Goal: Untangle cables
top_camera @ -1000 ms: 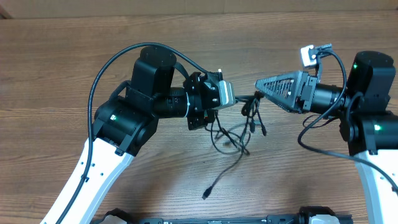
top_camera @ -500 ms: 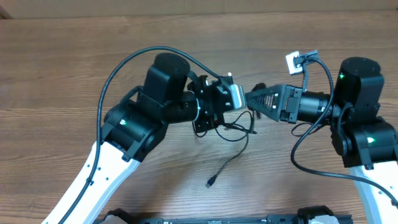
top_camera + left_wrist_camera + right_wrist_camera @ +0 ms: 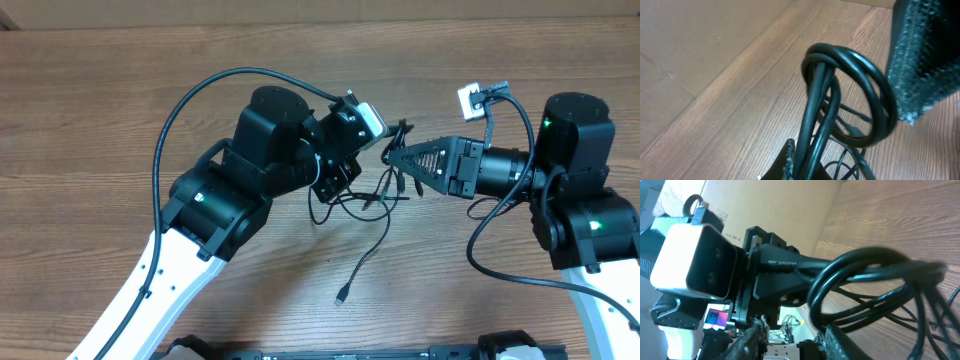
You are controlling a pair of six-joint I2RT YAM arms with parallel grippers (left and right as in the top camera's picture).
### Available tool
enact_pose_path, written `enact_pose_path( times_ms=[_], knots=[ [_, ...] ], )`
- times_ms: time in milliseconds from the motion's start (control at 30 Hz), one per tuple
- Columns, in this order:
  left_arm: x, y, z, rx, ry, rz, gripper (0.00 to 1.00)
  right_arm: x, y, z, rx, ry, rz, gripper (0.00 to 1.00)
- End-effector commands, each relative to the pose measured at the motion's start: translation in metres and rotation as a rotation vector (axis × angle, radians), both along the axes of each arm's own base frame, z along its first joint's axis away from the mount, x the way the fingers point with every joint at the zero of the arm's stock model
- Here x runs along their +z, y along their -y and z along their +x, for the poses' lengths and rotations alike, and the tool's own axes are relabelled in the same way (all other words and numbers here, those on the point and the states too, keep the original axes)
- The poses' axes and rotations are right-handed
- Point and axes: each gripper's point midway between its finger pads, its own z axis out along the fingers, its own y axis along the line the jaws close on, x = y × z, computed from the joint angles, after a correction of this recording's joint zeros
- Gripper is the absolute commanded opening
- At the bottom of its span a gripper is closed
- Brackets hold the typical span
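Note:
My right gripper should take hold of the cable loop next, because its fingers are opening and the loop, held by my left gripper, sticks out right in front of them.
The cables are thin black cords bunched between the two arms, and one loose end trails to a plug nearer the front. My left gripper is shut on several strands. In the left wrist view they rise from its fingertips into a loop. My right gripper points left into that bunch. In the right wrist view the loop hangs just in front of its fingers, close to the right one, with a gap showing between the two fingertips.
The wooden tabletop stretches around both arms. Thick black robot cables arc over the left arm and beside the right arm. A small white-cased camera sits on the right arm's wrist.
My left gripper has swung up and back with the cables, drawing the bunch tighter. My right gripper's jaws are opening close to the loop. The loose plug end slid slightly forward.

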Motion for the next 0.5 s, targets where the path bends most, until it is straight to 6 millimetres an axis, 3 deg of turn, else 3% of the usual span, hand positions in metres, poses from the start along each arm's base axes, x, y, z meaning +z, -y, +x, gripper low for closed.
enact_pose_path(
  times_ms=[0, 67, 167, 200, 367, 467],
  knots=[
    [0.014, 0.001, -0.005, -0.007, 0.002, -0.048, 0.04, 0.008, -0.001, -0.002, 0.005, 0.032, 0.003, 0.35],
    [0.018, 0.008, -0.014, -0.07, -0.004, -0.074, 0.04, 0.007, -0.001, -0.002, 0.006, 0.054, -0.006, 0.59],
    [0.023, 0.02, -0.033, -0.213, 0.011, -0.101, 0.04, 0.003, 0.003, 0.006, -0.038, 0.061, -0.032, 0.62],
    [0.023, 0.02, -0.033, -0.215, 0.009, -0.102, 0.04, 0.004, 0.003, 0.006, -0.039, 0.064, -0.033, 0.57],
    [0.022, 0.018, -0.03, -0.192, 0.011, -0.091, 0.04, 0.004, 0.002, 0.005, -0.034, 0.063, -0.03, 0.05],
    [0.019, 0.011, -0.017, -0.082, -0.026, -0.094, 0.04, 0.008, -0.001, -0.002, 0.025, 0.126, -0.024, 0.04]
  ],
)
